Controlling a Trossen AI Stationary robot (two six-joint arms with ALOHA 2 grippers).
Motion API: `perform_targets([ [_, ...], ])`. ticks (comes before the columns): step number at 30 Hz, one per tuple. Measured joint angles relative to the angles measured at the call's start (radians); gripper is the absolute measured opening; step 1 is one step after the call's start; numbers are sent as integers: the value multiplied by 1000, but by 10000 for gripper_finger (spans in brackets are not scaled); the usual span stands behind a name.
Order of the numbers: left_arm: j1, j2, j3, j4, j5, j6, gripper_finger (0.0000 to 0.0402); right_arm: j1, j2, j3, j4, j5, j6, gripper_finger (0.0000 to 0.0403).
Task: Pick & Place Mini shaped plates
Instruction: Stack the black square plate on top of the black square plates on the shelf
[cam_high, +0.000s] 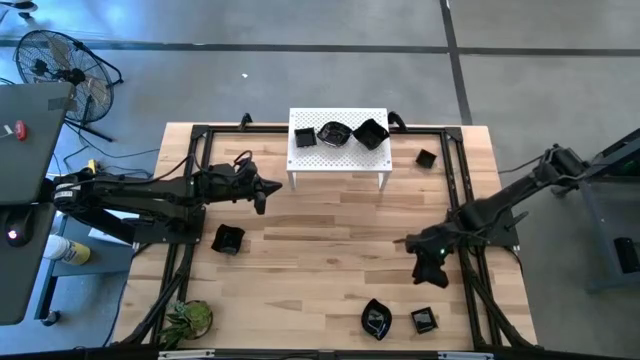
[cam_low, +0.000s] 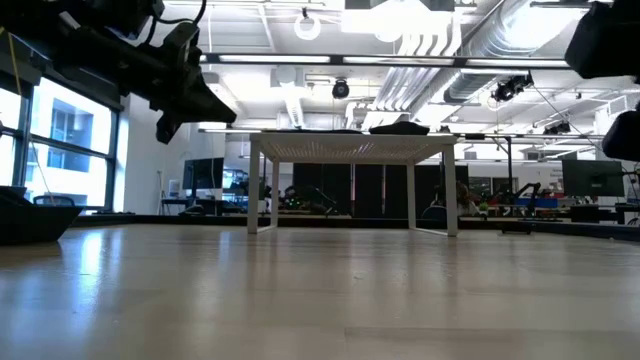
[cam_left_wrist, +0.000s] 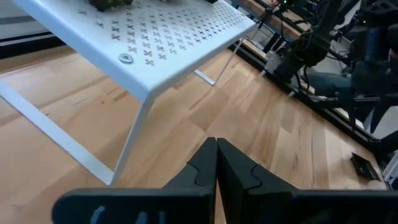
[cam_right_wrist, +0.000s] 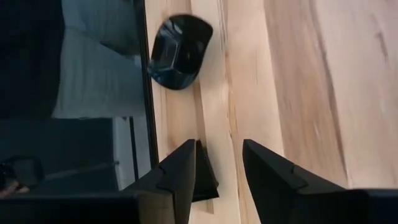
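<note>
My right gripper should keep going down over the square plate's edge, which shows between its open fingers, clear of the leaf-like plate, until the fingers are on both sides of that edge.
Three glossy black mini plates lie on top of the white perforated stand. Single plates rest on the table: one at the far right, one at the left, and a leaf-like one and a square one at the near edge. My left gripper is shut and empty, held above the table just left of the stand; it also shows in the left wrist view. My right gripper is open above the table, near the two front plates. In the right wrist view a corner of the square plate shows between its fingers, and the leaf-like plate lies beyond.
A black frame runs round the table's edges. A small green plant sits at the near left corner. The stand's thin legs rest on the wood close to my left gripper. Bare wood lies at mid-table.
</note>
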Motion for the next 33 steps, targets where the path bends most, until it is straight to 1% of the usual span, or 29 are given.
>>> perform_targets([
  [6, 0, 0, 0, 0, 0, 0, 1, 30, 87, 41, 2, -16, -4, 131],
  [10, 0, 0, 0, 0, 0, 0, 1, 32, 127, 72, -21, -53, -59, 137],
  [13, 0, 0, 0, -1, 0, 0, 1, 32, 155, 73, -30, -64, -73, 142],
  [16, 0, 0, 0, -1, 0, -1, 1, 42, 183, 73, -26, -76, -124, 142],
  [20, 0, 0, 0, -2, -1, 0, 1, 90, 235, 73, 13, -76, -170, 139],
  [25, 0, 0, 0, -30, -1, -4, 1, 154, 310, 73, 21, -39, -198, 134],
  [28, 0, 0, 0, -31, -1, -4, 1, 174, 337, 72, 41, -36, -215, 129],
  [33, 0, 0, 0, -45, -3, 0, 1, 208, 373, 73, 162, -37, -201, 119],
])
